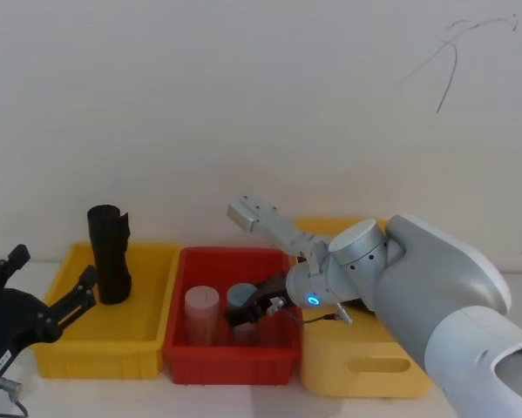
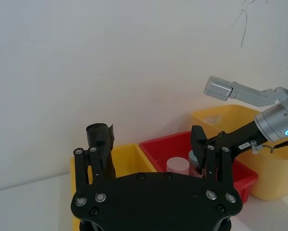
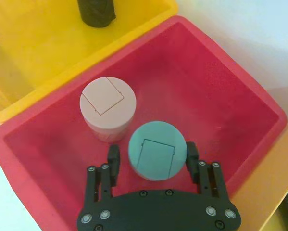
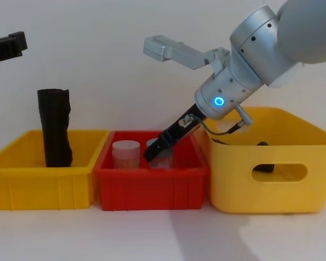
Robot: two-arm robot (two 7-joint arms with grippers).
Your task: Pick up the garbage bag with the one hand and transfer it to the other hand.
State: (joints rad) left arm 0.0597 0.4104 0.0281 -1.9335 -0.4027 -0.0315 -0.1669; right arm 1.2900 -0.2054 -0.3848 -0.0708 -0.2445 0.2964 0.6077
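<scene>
I expect the teal jar's lid to stay closed and bring the whole jar (image 4: 164,159) up when I lift, because the flap (image 3: 156,159) sits flush in that lid.
The garbage bag (image 1: 110,252), a black roll, stands upright at the back of the left yellow bin (image 1: 95,357); in the chest view the garbage bag (image 4: 54,128) rises well above the bin's rim. My left gripper (image 1: 56,279) hovers open in front of and left of that bin, and in the left wrist view my left gripper (image 2: 148,139) has the garbage bag (image 2: 101,144) beyond one finger, apart from it. My right gripper (image 3: 152,161), on the blue-ringed arm, is down in the red bin (image 3: 220,96), open, with its fingers on either side of a teal jar (image 3: 156,149).
A pink jar (image 3: 107,108) stands beside the teal one in the red bin (image 4: 152,190). A taller yellow bin (image 4: 266,174) with a handle slot sits at the right, under the right arm. A white wall runs close behind all three bins.
</scene>
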